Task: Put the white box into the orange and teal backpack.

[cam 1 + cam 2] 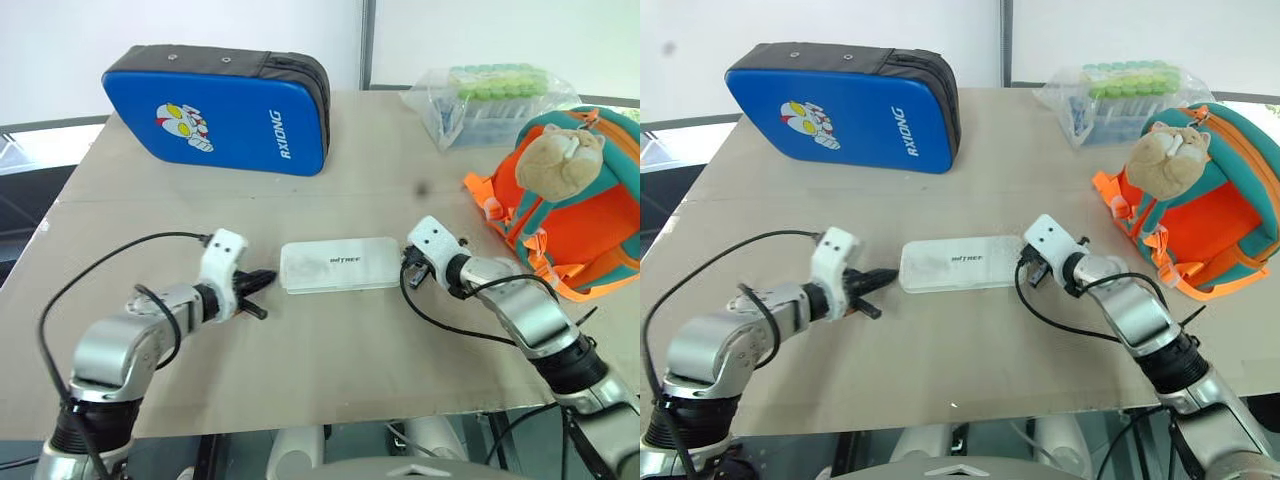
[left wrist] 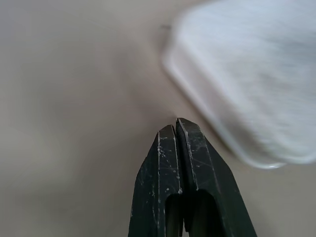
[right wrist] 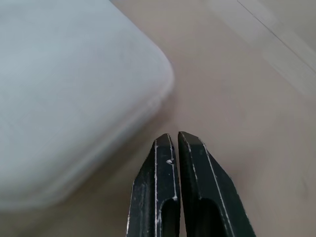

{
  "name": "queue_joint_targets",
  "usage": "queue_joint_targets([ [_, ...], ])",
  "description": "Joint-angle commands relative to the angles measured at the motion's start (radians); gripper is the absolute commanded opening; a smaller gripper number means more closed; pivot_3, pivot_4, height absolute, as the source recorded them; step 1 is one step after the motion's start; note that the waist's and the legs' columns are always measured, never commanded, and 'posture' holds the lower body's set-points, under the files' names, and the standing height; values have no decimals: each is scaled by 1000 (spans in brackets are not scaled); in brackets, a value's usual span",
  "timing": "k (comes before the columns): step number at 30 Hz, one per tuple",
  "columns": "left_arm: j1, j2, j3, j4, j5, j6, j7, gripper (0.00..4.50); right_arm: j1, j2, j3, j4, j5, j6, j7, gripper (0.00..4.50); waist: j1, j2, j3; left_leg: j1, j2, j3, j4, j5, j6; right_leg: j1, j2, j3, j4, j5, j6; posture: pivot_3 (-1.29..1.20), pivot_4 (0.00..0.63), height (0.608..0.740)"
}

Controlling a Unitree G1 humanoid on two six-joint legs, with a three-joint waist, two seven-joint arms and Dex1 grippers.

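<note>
Next, my left gripper opens and clamps the box's near end (image 1: 291, 268) to free my right gripper for the backpack, because both grippers are closed at the white box's ends (image 1: 393, 262).
The white box (image 1: 340, 264) lies flat on the table (image 1: 330, 370), near its middle, with dark lettering on its lid. My left gripper (image 1: 268, 278) is shut and empty, its tip just off the box's left end. In the left wrist view its fingers (image 2: 168, 153) press together beside the box's rounded corner (image 2: 247, 74). My right gripper (image 1: 1028, 266) is also shut and empty, close to the box's right end (image 3: 64, 98). The orange and teal backpack (image 1: 590, 230) stands at the right with a beige plush charm (image 1: 560, 155) on top.
A blue zip case (image 1: 220, 115) with a cartoon figure lies at the back left. A clear bag of green-capped tubes (image 1: 490, 95) sits at the back right, behind the backpack. Black cables loop from both wrists over the front of the table.
</note>
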Motion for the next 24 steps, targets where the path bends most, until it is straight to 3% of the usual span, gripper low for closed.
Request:
queue_joint_targets([
  [1,66,45,-66,-95,32,-87,-92,5,46,-53,-16,-114,52,-45,140,19,0,0,0,0,0,0,-1,0,0,0,0,0,0,0,0,0,150,740],
  [6,167,31,-5,-141,-3,-94,-106,5,149,-140,-63,-209,72,-67,233,19,0,1,0,1,0,-1,-6,0,0,0,-4,0,-3,-1,1,0,150,740],
  [9,218,9,145,-116,-155,34,-120,5,187,-163,-102,-193,52,-76,225,19,-4,1,0,2,0,-1,-7,0,0,0,-4,0,-3,-1,1,0,150,740],
  [12,256,64,314,20,-247,181,-160,792,189,-166,-128,-136,16,-113,198,0,-4,0,0,3,0,-1,-6,0,0,-1,-3,-1,-2,-1,2,0,150,740],
  [16,251,172,348,106,-301,311,-209,2632,153,-152,-128,-87,0,-148,210,0,-5,3,-1,6,1,-1,-5,0,0,0,0,-1,0,-3,4,0,150,740],
  [20,87,124,445,250,-552,597,-209,4337,119,-130,-122,-30,-18,-185,222,0,-7,4,-1,7,1,-1,-5,0,0,0,3,0,1,-2,3,0,150,740],
  [24,-39,26,420,337,-678,656,-32,4337,97,-115,-115,7,-23,-213,254,0,-3,2,-1,5,1,-2,-5,0,0,0,3,0,1,-1,1,0,150,740],
])
